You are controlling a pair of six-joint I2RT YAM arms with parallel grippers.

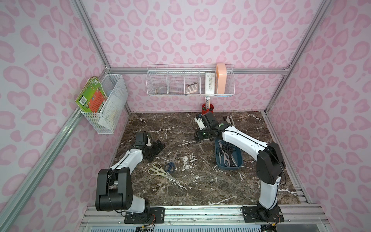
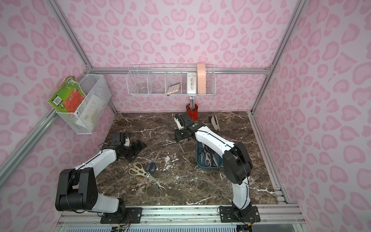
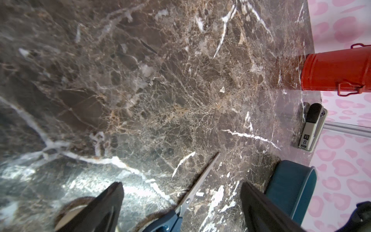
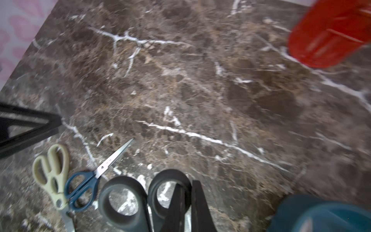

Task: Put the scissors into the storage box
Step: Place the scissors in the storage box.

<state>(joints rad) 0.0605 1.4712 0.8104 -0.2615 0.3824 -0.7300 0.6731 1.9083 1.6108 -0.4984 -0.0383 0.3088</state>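
I go on carrying the black-handled scissors across in my right gripper, hanging blades [image 1: 200, 147] down beside the open storage box [image 1: 228, 155], until they are inside its rim, before I release.
My right gripper [image 4: 187, 200] is shut on one handle ring of black-handled scissors [image 1: 197, 143] and holds them in the air just left of the storage box [image 1: 226, 168], blades pointing down. The teal storage box [image 2: 206, 168] holds several scissors [image 1: 226, 152]. Navy-handled scissors [image 1: 170, 165] and cream-handled shears [image 1: 157, 170] lie side by side on the marble at front left. My left gripper [image 1: 157, 147] stands open and empty low over the table, behind those two. The navy scissors [image 3: 200, 180] show between its fingers in the left wrist view.
A red pen cup [image 1: 207, 108] stands at the back edge, with a white-grey stapler [image 1: 228, 119] to its right. White wire baskets hang on the back wall [image 1: 190, 82] and the left wall [image 1: 108, 104].
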